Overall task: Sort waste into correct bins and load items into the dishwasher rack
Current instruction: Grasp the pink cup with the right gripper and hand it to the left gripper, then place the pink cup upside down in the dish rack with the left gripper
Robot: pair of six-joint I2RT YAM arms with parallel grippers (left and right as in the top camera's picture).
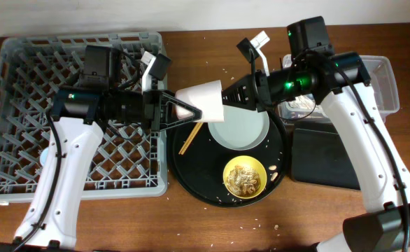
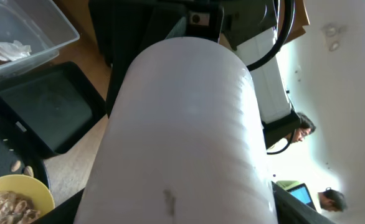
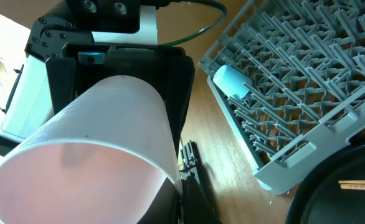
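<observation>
I should let go with my right gripper, because it is pinching the pink cup's rim (image 1: 220,93) away from the dishwasher rack. My left gripper should then put the pink cup next to the light blue cup.
The pink cup (image 1: 203,103) hangs sideways in the air between both arms, over the round black tray. My left gripper (image 1: 184,112) clasps its base end (image 2: 176,124) from the left. My right gripper (image 1: 227,96) pinches its rim (image 3: 95,155) from the right, one finger inside. The light blue cup (image 3: 231,81) lies in the grey dishwasher rack (image 1: 23,56). The grey-green plate (image 1: 243,133), the yellow bowl (image 1: 245,177) with food scraps, and the chopsticks (image 1: 189,138) are on the round tray.
The round black tray (image 1: 191,178) sits beside the rack's right edge. The clear tub (image 1: 388,77) with the white napkin (image 2: 5,50) and the shallow black rectangular tray (image 1: 324,157) stand at the right. Crumbs (image 1: 273,168) lie near the bowl.
</observation>
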